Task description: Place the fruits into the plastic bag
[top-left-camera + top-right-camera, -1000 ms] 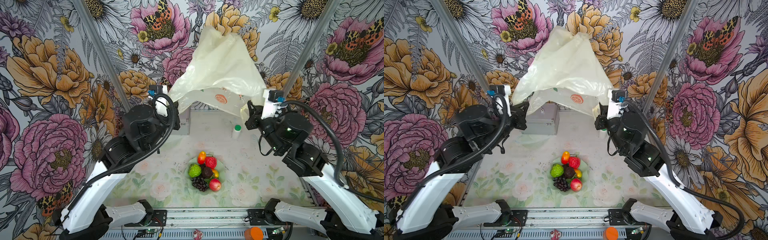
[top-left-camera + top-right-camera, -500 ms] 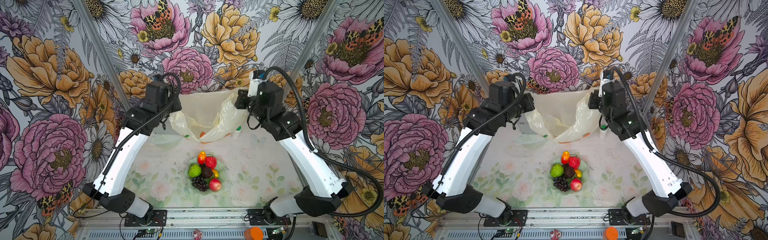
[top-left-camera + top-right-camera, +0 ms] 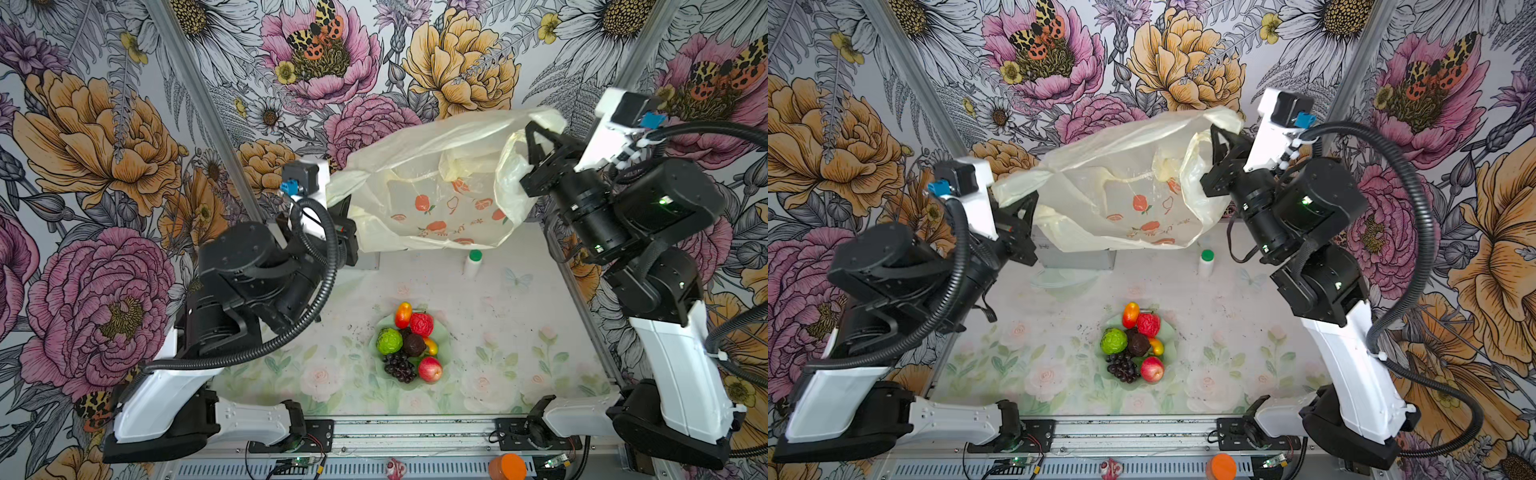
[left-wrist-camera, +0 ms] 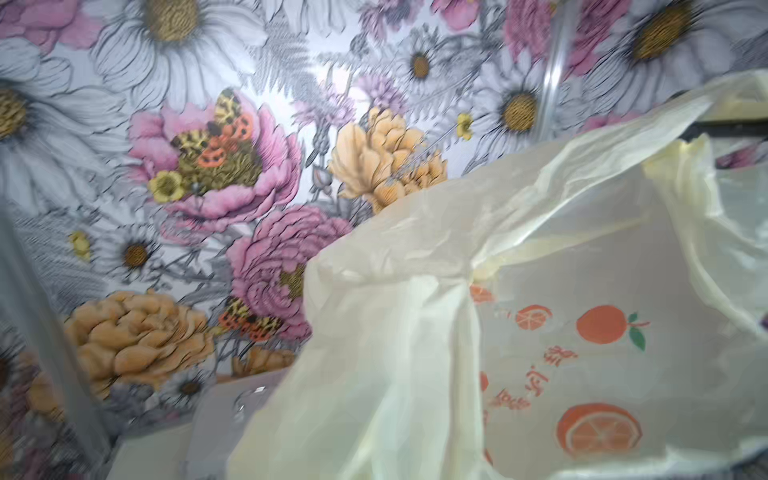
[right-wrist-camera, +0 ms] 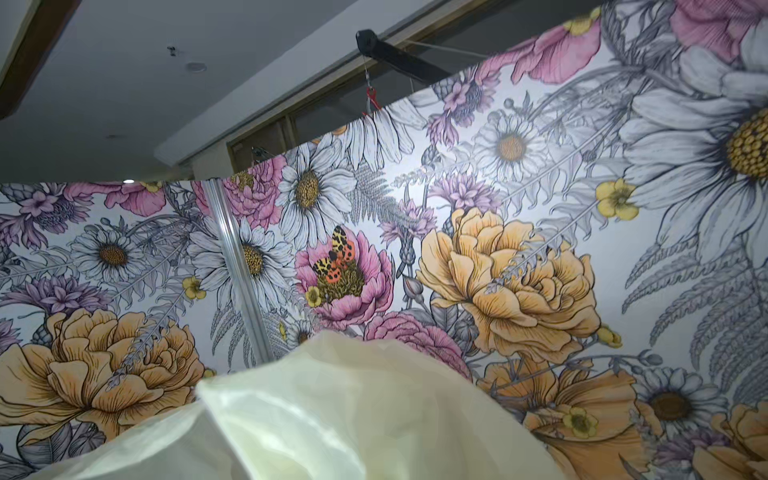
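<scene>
Next, I lower the plastic bag (image 3: 436, 192) beside the fruits and let go with only my right gripper, because the bag hangs high behind the bowl with both my grippers on it.
In both top views the pale-yellow plastic bag (image 3: 436, 195) (image 3: 1117, 195) hangs in the air over the back of the table, stretched sideways. My left gripper (image 3: 340, 201) (image 3: 1017, 208) is shut on its lower left end. My right gripper (image 3: 536, 141) (image 3: 1219, 141) is shut on its higher right end. The bag (image 4: 540, 291) (image 5: 332, 415) covers the jaws in both wrist views. The fruits lie in a pale green bowl (image 3: 445, 332): apple (image 3: 429, 369), red berry (image 3: 421, 324), green ball (image 3: 389, 340), grapes (image 3: 399, 368), avocado (image 3: 414, 345), mango (image 3: 403, 314).
A white bottle with a green cap (image 3: 473, 262) stands under the bag's right part. A silver case (image 3: 1075, 257) sits at the back left, mostly behind the bag. Floral walls close in on three sides. An orange object (image 3: 507, 467) sits on the front rail.
The bag was high a second ago, then low at the back wall. Now both arms have drawn back and hold it up again, spread wider, right end higher. The fruits have not moved.
</scene>
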Controlling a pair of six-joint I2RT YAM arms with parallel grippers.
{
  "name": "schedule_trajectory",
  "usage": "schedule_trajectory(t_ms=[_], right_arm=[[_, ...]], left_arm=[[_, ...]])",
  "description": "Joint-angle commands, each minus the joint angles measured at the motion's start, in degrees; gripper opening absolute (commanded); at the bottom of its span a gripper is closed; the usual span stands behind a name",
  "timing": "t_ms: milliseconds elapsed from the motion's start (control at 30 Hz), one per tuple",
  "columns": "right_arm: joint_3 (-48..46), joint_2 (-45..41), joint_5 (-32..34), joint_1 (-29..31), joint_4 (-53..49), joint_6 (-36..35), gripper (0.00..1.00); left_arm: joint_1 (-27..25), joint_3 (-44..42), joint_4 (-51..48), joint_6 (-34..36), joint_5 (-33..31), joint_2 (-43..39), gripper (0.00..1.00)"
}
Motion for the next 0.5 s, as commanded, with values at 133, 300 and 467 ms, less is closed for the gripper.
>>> schedule_trajectory(t_ms=[133,300,467], right_arm=[[-11.35,12.32,-10.69,-0.89,0.86,8.60,0.00],[-8.44,19.23,-15.31,-0.63,1.37,11.16,0.00],[-7.89,23.66,-18.89,-0.45,1.56,11.40,0.00]], left_arm=[[-28.17,-35.94,45.62,21.51,-44.59,-17.71,0.00],[-25.49,-35.72,57.79,33.24,-44.56,-7.26,0.00],[-22.10,-36.82,59.36,34.52,-44.08,-7.26,0.00]])
